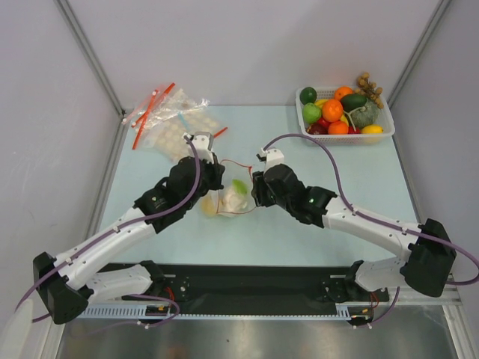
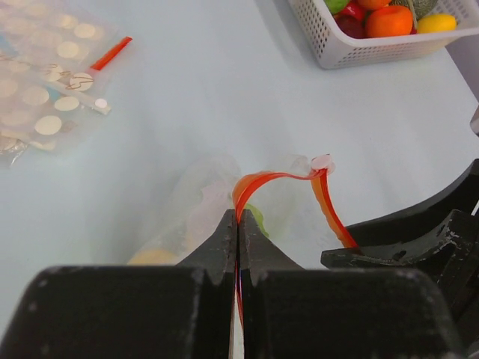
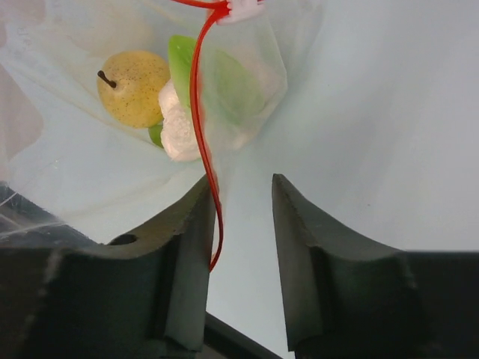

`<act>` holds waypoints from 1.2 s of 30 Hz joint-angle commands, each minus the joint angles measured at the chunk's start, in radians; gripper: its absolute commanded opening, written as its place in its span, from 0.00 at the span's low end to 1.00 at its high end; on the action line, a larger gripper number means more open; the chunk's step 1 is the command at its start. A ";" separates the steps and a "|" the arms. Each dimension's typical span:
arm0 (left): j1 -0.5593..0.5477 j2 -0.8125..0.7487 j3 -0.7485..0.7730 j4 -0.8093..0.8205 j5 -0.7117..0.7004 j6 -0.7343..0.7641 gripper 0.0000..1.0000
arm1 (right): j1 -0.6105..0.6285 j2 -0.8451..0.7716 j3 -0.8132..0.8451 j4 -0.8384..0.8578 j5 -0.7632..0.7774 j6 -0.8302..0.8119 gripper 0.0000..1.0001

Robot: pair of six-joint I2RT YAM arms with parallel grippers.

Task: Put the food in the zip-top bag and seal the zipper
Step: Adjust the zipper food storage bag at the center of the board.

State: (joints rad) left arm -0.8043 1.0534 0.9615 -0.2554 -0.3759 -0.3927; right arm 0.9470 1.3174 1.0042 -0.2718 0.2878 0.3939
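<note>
The bag's opening (image 1: 236, 187) is narrow between my grippers, so next my right gripper draws the zipper strip (image 1: 251, 175) away from my left gripper and only then brings an orange.
The clear zip-top bag (image 1: 230, 199) lies mid-table between both arms. Inside it are food pieces: a yellow speckled fruit (image 3: 135, 86) and a pale leafy piece with green leaves (image 3: 183, 127). My left gripper (image 2: 238, 218) is shut on the red-orange zipper (image 2: 262, 179) at one end. The white slider (image 2: 322, 162) sits on the strip farther along. My right gripper (image 3: 239, 187) is open, with the zipper strip (image 3: 198, 112) running between its fingers, against the left finger (image 3: 187, 247). In the top view the left gripper (image 1: 218, 178) and right gripper (image 1: 257, 188) flank the bag mouth.
A white basket (image 1: 388, 114) at the back right holds more toy fruits and vegetables, such as oranges and a lime. Crinkled disc-dotted bags (image 1: 171, 123) with red strips lie at the back left. Grey walls enclose the table.
</note>
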 commanded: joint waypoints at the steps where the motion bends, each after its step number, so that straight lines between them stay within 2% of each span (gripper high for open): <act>1: 0.005 -0.039 0.031 0.007 -0.072 -0.009 0.00 | 0.006 0.026 0.057 0.002 0.013 -0.012 0.39; 2: 0.005 -0.038 0.026 0.010 -0.066 -0.009 0.00 | 0.004 0.031 0.063 -0.004 0.010 -0.012 0.28; 4: 0.005 -0.033 0.031 0.011 -0.048 -0.009 0.00 | 0.006 0.037 0.076 -0.014 0.008 -0.013 0.18; 5: 0.005 -0.030 0.028 0.025 -0.035 -0.008 0.00 | 0.006 0.031 0.077 -0.014 0.011 -0.015 0.06; 6: 0.005 -0.030 0.023 0.037 -0.018 -0.006 0.00 | 0.006 0.025 0.077 -0.012 0.010 -0.018 0.01; 10: 0.005 -0.021 0.026 0.068 0.106 -0.006 0.00 | 0.004 -0.056 0.068 -0.017 0.048 -0.033 0.00; 19: 0.004 0.048 0.051 0.105 0.359 -0.021 0.00 | 0.003 -0.529 -0.125 0.198 0.195 -0.113 0.00; 23: 0.005 0.063 0.083 0.041 0.297 -0.023 0.00 | -0.014 -0.503 -0.130 0.177 0.188 -0.101 0.00; 30: 0.005 -0.042 0.040 0.033 0.123 -0.035 0.00 | -0.060 -0.371 -0.085 0.157 0.082 -0.075 0.00; 36: 0.005 -0.135 -0.015 0.088 0.112 -0.008 0.01 | -0.149 -0.379 -0.121 0.187 -0.025 -0.044 0.00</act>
State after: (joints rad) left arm -0.8043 0.9501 0.9607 -0.2356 -0.2260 -0.4099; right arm 0.8349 0.9703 0.8803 -0.1558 0.3149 0.3271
